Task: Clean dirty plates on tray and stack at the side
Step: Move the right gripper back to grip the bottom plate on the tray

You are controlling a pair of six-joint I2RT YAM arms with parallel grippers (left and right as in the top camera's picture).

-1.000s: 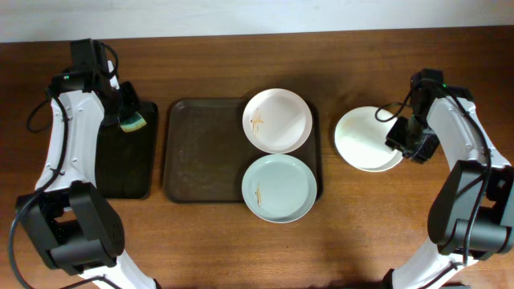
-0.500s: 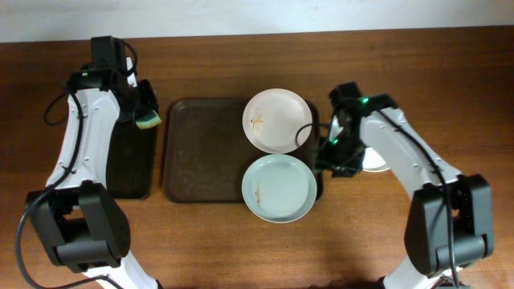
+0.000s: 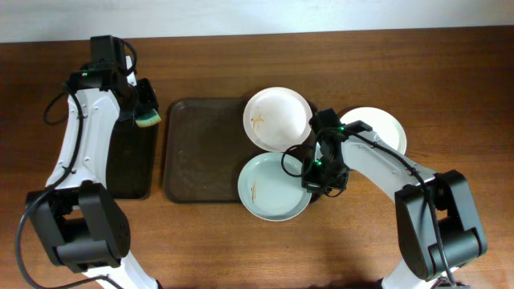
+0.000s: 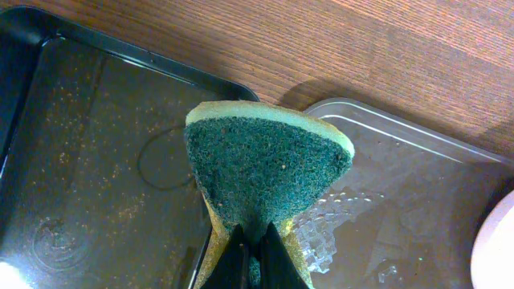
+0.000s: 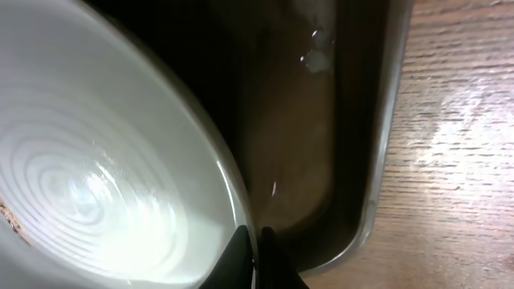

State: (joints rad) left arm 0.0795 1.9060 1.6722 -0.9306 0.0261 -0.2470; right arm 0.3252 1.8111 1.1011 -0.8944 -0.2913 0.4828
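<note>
The mint plate is over the brown tray's front edge, far from the sponge, so the robot's right gripper should move the plate toward the brown tray's middle (image 3: 218,156) before wiping.
The brown tray (image 3: 197,152) holds a white plate (image 3: 277,120) with a brown smear at its back right and a mint plate (image 3: 269,186) with a smear at its front right. The mint plate overhangs the tray's front edge. A third white plate (image 3: 377,132) lies on the table to the right of the tray. My right gripper (image 3: 315,181) is shut on the right rim of the mint plate (image 5: 104,185), with the tray's rim (image 5: 377,160) beside it. My left gripper (image 3: 143,108) is shut on a green and yellow sponge (image 4: 265,168) above the gap between the two trays.
A narrower black tray (image 3: 128,156) lies to the left of the brown tray; it also shows in the left wrist view (image 4: 88,160). The table's far edge runs along the top.
My right gripper left the white plate on the table, crossed left to the tray and shut on the mint plate's rim; that plate shifted slightly left and forward. My left arm moved slightly right, then held.
</note>
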